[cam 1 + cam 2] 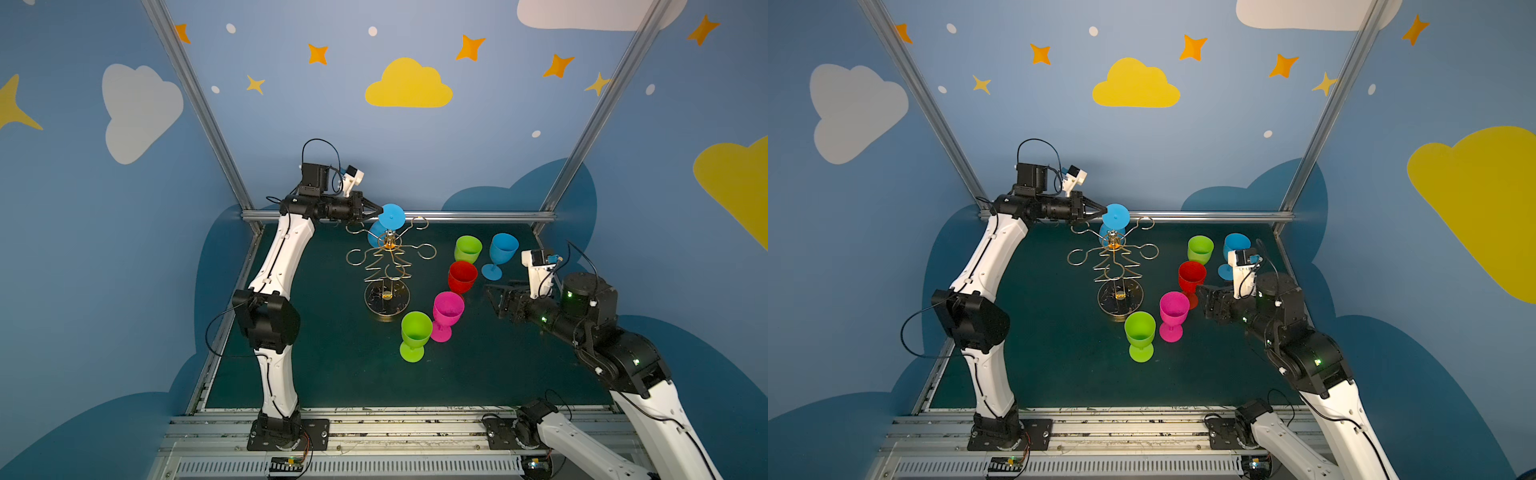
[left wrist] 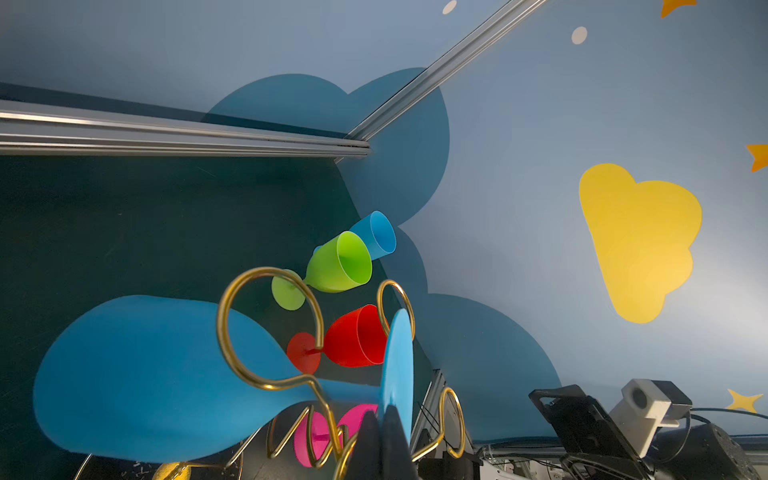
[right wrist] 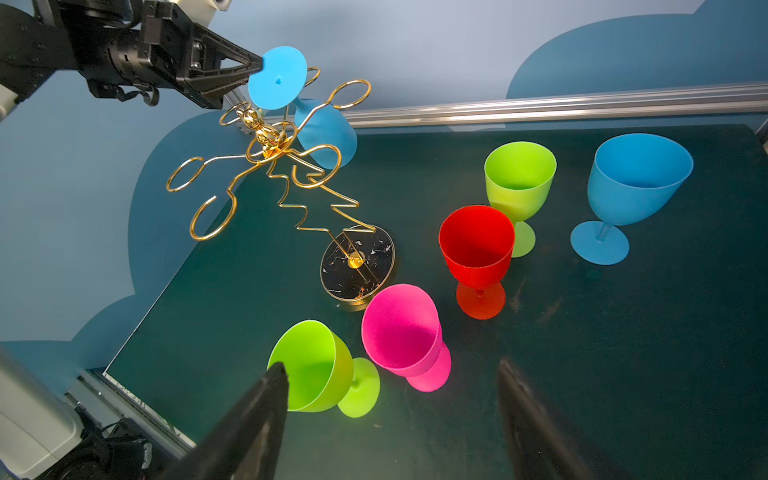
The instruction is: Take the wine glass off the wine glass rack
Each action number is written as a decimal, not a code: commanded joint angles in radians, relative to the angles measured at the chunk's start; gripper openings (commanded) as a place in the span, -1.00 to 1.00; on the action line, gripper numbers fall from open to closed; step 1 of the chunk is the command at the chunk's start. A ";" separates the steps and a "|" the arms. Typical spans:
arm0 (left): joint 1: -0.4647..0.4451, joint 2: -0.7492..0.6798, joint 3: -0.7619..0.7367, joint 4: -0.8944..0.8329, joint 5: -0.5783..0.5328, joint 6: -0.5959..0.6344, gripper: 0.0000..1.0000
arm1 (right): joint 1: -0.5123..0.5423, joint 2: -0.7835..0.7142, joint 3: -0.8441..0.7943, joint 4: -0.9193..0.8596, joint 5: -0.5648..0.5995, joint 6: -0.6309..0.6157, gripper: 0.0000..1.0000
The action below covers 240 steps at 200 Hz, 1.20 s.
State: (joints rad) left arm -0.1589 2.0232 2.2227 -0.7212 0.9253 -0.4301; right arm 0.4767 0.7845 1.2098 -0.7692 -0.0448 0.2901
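Observation:
The blue wine glass's bowl (image 3: 329, 137) leans beneath the looped arms, so my left gripper should pull it out behind the rack for my right gripper to take.
The gold wire wine glass rack (image 1: 385, 266) stands on its round dark base (image 1: 386, 297) mid-table, also in the right wrist view (image 3: 357, 262). A blue wine glass (image 1: 391, 216) hangs upside down and tilted at its far side: the foot is above the looped arms and the bowl (image 3: 328, 129) below them. My left gripper (image 1: 379, 212) is shut on the rim of that foot (image 2: 398, 365), seen also in the right wrist view (image 3: 258, 64). My right gripper (image 1: 492, 299) hovers open to the right of the rack, empty (image 3: 391, 365).
Several glasses stand upright right of the rack: a green one (image 1: 468, 248), a blue one (image 1: 503, 249), a red one (image 1: 462, 276), a pink one (image 1: 448, 309) and a second green one (image 1: 415, 330). A metal rail (image 1: 478, 216) runs just behind the rack.

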 commanded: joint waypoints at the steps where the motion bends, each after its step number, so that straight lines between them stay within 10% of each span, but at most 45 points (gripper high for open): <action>1: -0.013 0.021 0.048 -0.077 -0.003 0.055 -0.94 | -0.006 -0.008 0.011 -0.006 0.011 -0.011 0.56; 108: -0.041 0.099 0.162 -0.111 0.004 0.044 -0.94 | -0.013 0.028 0.053 0.029 0.000 -0.035 0.56; 240: -0.019 0.124 0.205 0.438 0.148 -0.410 -0.94 | -0.025 0.195 0.123 0.357 -0.134 -0.157 0.56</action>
State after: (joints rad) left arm -0.1890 2.1529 2.4065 -0.4816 1.0149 -0.7059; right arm 0.4568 0.9447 1.2942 -0.5690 -0.1181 0.2020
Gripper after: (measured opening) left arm 0.048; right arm 0.779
